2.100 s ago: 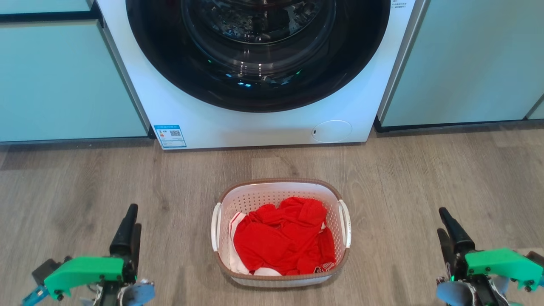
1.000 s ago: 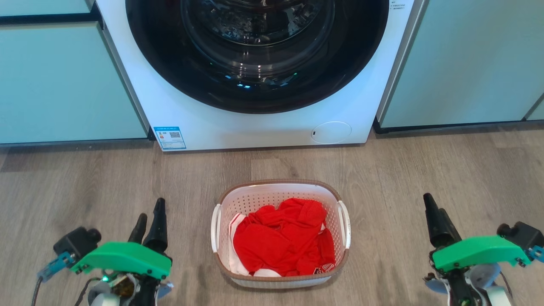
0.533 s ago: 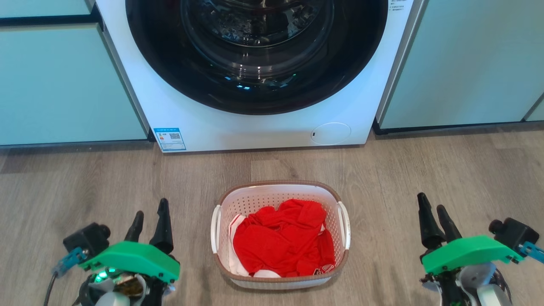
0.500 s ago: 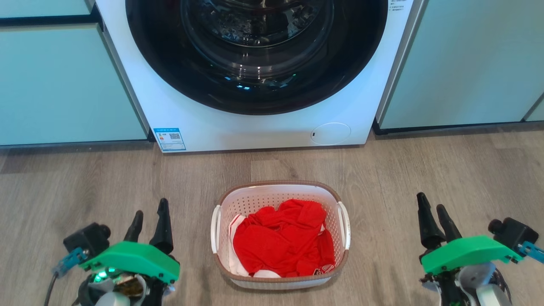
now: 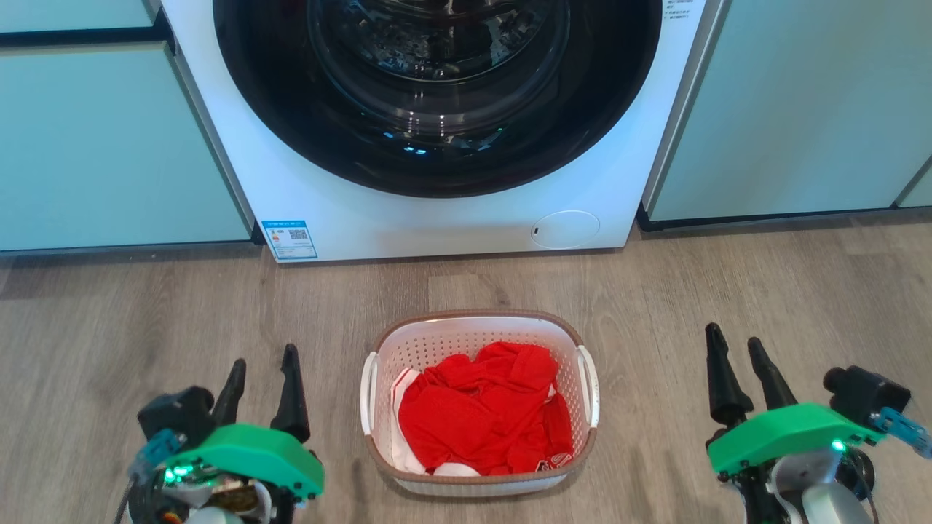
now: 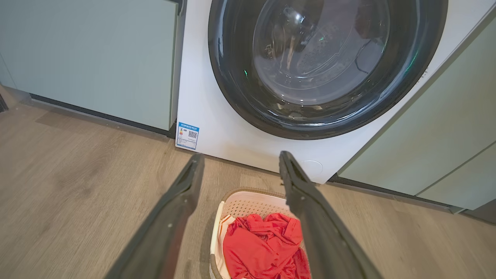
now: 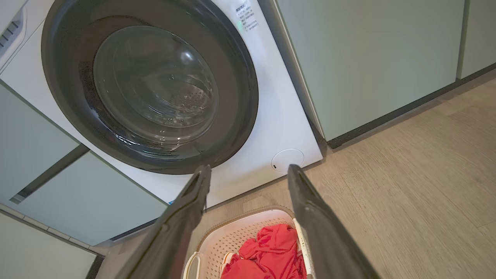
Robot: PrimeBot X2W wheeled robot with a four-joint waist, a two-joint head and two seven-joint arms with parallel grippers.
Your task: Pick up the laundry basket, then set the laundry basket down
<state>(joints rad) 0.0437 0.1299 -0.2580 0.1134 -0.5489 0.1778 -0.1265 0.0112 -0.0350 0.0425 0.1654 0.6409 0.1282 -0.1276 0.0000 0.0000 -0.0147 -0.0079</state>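
Observation:
I am going to lift the laundry basket by its handles. The red clothes (image 5: 491, 407) sag below the brown rim (image 5: 480, 314), so I expect the heap to stay in place and come along.
The laundry basket (image 5: 437, 342), white perforated plastic with a brown rim and two white side handles, stands on the wood floor in front of the washing machine, holding red and white clothes (image 5: 480, 411). My left gripper (image 5: 263, 362) is open, well to the basket's left and apart from it. My right gripper (image 5: 735, 340) is open, well to the basket's right. In the left wrist view the basket (image 6: 248, 201) lies below my spread left gripper (image 6: 240, 161). In the right wrist view the basket (image 7: 240, 232) shows under my open right gripper (image 7: 248, 170).
A white front-loading washing machine (image 5: 437, 218) with a dark round door (image 5: 437, 87) stands right behind the basket. Pale green cabinets (image 5: 109, 138) flank it on both sides. Bare wood floor (image 5: 145, 320) lies on either side of the basket.
Both grippers have turned so their two fingers show side by side and have crept slightly inward toward the basket. The basket has not moved.

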